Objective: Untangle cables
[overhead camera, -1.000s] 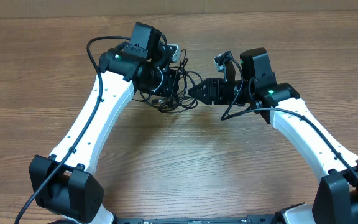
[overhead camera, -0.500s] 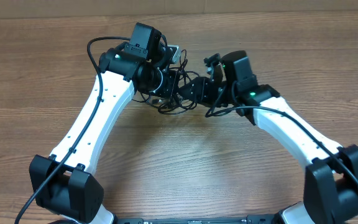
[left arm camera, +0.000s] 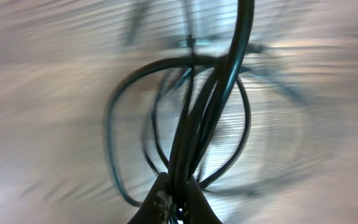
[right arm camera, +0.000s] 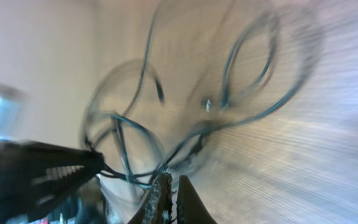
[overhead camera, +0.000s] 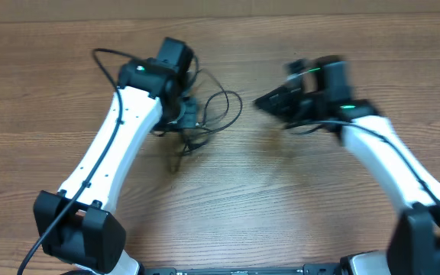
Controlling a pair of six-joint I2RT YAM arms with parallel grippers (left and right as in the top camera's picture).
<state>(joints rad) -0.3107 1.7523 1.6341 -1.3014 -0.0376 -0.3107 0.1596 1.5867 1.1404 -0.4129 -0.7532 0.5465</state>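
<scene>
I should keep the bunch of cables where it is in my left gripper while my right gripper takes the outer loop [overhead camera: 239,103] and pulls, because the loops cross [overhead camera: 195,137] below the bunch.
The cables [overhead camera: 218,105] hang as loose black loops above the wooden table between the arms, and one strand trails down [overhead camera: 177,156]. My left gripper [overhead camera: 188,118] is shut on a thick bunch of the cables [left arm camera: 194,118], which rises from between its tips [left arm camera: 174,185]. My right gripper [overhead camera: 262,100] stands to the right of the loops, heavily blurred. In the right wrist view its jaws [right arm camera: 171,180] are closed, and thin cable strands [right arm camera: 135,158] converge at the tips. The left gripper's fingers [right arm camera: 42,174] show at that view's left.
The brown wooden table [overhead camera: 243,198] stretches around the arms. The left arm's own thicker black cable [overhead camera: 107,61] arcs out behind its wrist. Both white arms reach in from the near edge.
The right gripper closed beside the bundle, then swung right. The left gripper shifted left, still gripping. The tight knot has spread into wider loops, and a strand now trails down.
</scene>
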